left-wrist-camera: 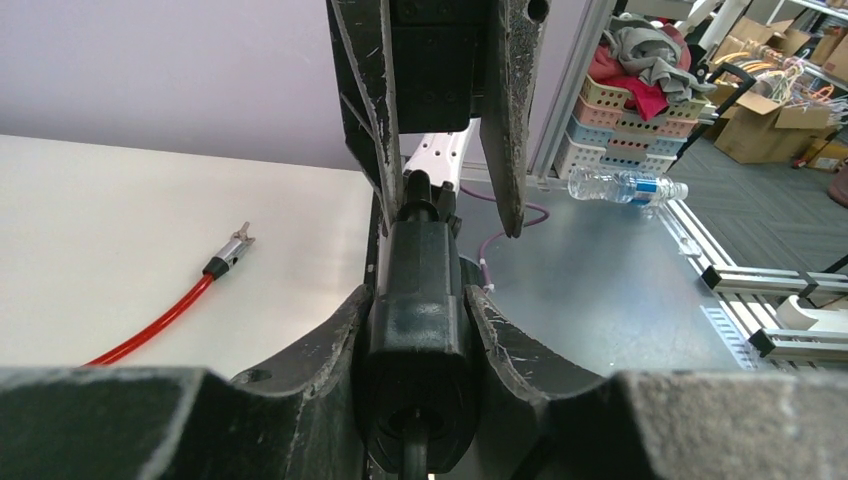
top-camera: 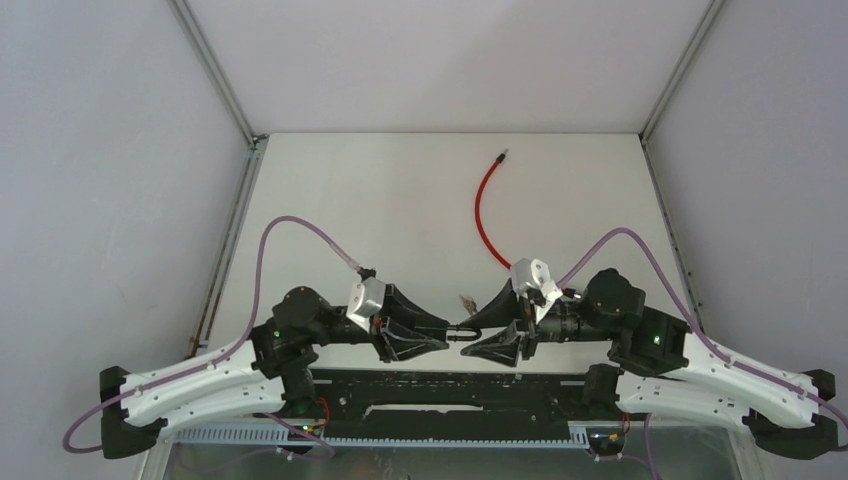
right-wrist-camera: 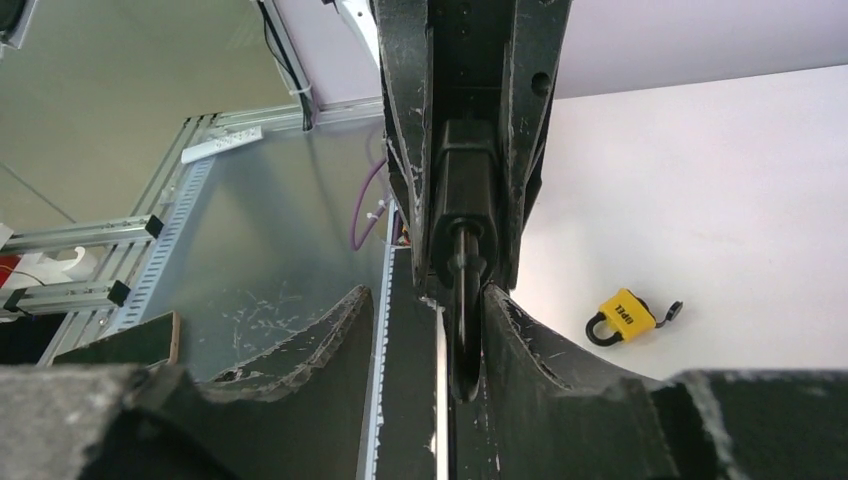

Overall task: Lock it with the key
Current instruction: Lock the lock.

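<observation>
The padlock's shackle (right-wrist-camera: 468,300) lies off-centre against one of the right gripper's open fingers, so the robot should centre those fingers around the shackle's curved end (right-wrist-camera: 465,365) before it closes them.
My left gripper (left-wrist-camera: 418,298) is shut on a black lock body (left-wrist-camera: 420,320), held level between the two arms (top-camera: 455,332). A black shackle (right-wrist-camera: 465,335) sticks out of the lock body's (right-wrist-camera: 466,185) end, seen edge-on. My right gripper (right-wrist-camera: 428,295) faces it with its jaws apart. The shackle lies against the right finger (right-wrist-camera: 545,345), and a clear gap separates it from the left finger (right-wrist-camera: 310,340). A separate red cable (top-camera: 483,205) lies loose on the table, its metal tip (left-wrist-camera: 232,243) free.
A small yellow padlock (right-wrist-camera: 622,316) lies on the white table (top-camera: 400,200) just behind the grippers (top-camera: 465,299). Grey enclosure walls stand on three sides. Off the table stand stacked baskets (left-wrist-camera: 625,105) and a water bottle (left-wrist-camera: 625,187).
</observation>
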You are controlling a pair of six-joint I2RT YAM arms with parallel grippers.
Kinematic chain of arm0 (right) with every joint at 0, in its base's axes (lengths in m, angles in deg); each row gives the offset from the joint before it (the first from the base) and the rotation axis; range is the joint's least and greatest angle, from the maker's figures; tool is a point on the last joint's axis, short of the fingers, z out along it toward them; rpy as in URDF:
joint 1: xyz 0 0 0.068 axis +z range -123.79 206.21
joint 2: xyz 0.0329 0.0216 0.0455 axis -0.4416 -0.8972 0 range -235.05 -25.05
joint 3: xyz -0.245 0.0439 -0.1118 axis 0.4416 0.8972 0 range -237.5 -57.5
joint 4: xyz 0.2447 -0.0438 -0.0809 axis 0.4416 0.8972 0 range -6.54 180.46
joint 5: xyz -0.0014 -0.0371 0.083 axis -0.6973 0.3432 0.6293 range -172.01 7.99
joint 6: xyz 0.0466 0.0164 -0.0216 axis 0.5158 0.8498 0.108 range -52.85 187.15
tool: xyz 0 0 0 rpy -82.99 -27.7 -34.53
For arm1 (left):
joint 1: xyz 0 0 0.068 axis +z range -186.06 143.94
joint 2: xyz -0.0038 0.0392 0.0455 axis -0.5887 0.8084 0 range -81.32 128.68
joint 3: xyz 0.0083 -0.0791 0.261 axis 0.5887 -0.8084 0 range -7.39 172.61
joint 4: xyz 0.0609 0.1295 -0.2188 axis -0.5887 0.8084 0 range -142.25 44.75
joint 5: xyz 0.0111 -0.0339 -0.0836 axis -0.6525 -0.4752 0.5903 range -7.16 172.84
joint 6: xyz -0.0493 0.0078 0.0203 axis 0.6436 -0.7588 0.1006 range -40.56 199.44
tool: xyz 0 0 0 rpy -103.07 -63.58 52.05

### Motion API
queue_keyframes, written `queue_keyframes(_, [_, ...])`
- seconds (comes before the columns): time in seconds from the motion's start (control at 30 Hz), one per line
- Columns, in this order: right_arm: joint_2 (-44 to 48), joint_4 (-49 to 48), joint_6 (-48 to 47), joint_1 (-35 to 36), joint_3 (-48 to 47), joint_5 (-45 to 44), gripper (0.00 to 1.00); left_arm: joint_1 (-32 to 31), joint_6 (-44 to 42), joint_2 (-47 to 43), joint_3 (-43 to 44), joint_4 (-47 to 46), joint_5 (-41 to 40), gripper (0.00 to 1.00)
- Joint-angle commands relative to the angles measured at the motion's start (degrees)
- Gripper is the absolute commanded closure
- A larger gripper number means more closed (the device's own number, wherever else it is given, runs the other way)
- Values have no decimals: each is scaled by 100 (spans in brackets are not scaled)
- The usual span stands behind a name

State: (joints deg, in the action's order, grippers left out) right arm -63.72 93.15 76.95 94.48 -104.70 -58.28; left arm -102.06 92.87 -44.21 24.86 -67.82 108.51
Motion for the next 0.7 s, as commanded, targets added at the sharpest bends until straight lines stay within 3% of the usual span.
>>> queue_keyframes(0.0, [170,156,-9,-45,-228,-165,55,-18,-114,-277,-31,-634,-98,100])
queue_keyframes(0.3, [264,-336,83,-100,-114,-683,70,-18,-51,-432,-140,-873,-183,100])
queue_keyframes(0.67, [295,-302,163,-110,-114,-407,62,-18,-34,-557,-105,-1009,-185,100])
